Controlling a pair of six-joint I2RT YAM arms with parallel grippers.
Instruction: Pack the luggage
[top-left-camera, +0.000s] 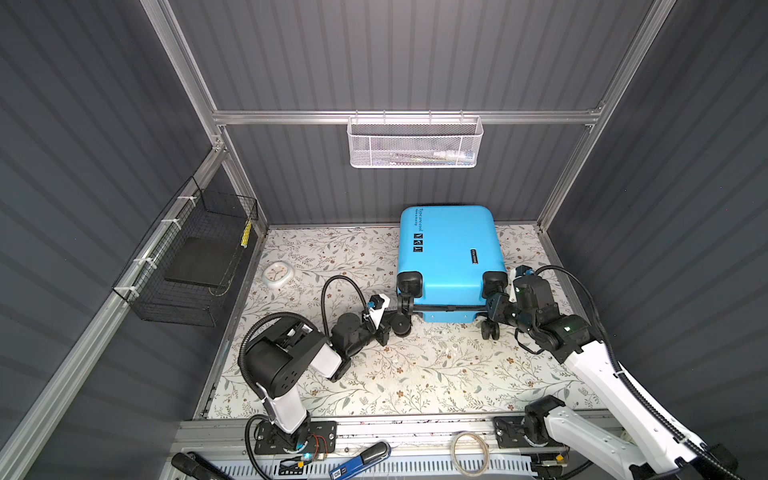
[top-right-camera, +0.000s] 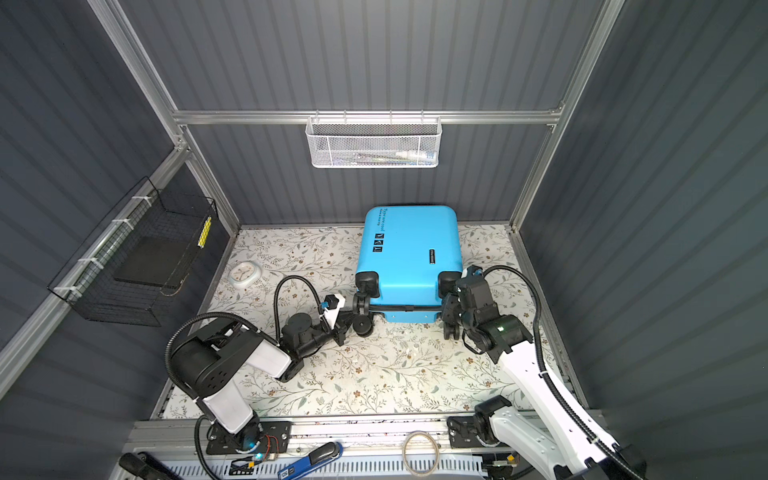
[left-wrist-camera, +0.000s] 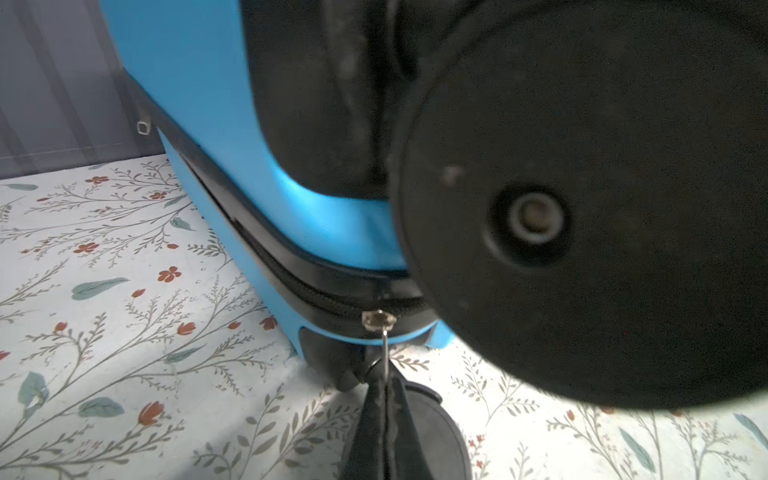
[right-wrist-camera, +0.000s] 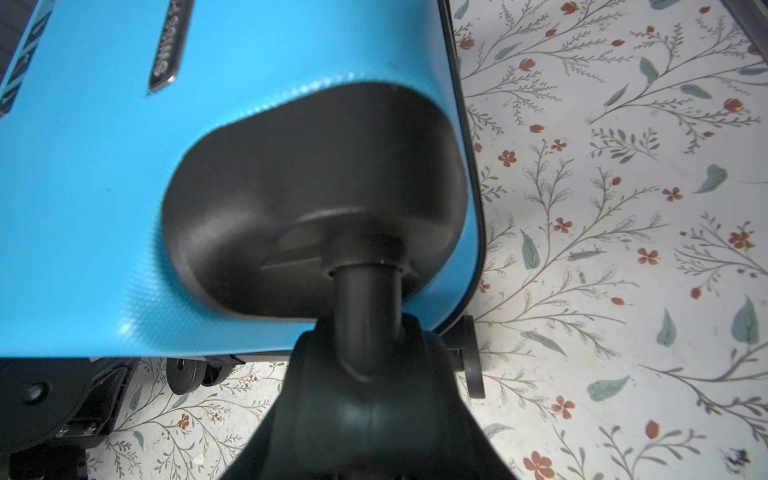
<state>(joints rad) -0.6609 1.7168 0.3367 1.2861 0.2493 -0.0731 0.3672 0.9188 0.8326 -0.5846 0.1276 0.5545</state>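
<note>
My left gripper should keep pulling until the right end of the luggage's near side (top-left-camera: 450, 309): its fingers pinch the zipper pull (left-wrist-camera: 385, 349) while my right gripper holds the wheel.
The bright blue luggage (top-left-camera: 451, 253) (top-right-camera: 409, 249) lies closed on the floral table, its black wheels toward the arms. My left gripper (top-left-camera: 395, 320) (top-right-camera: 349, 318) is at its near left corner, beside a wheel. In the left wrist view the fingertips (left-wrist-camera: 376, 399) are pinched on the thin metal zipper pull (left-wrist-camera: 386, 353), which hangs from the slider (left-wrist-camera: 377, 320) on the black zipper. My right gripper (top-left-camera: 496, 307) (top-right-camera: 451, 305) is at the near right corner. In the right wrist view it is closed on the upper right wheel (right-wrist-camera: 370, 399), below its stem (right-wrist-camera: 368, 316).
A white mesh basket (top-left-camera: 414, 143) hangs on the back rail and a black wire basket (top-left-camera: 195, 257) on the left wall. A small roll of white tape (top-left-camera: 277, 275) lies at the table's left. A blue tool (top-left-camera: 361, 455) and a tape ring (top-left-camera: 469, 453) lie on the front rail.
</note>
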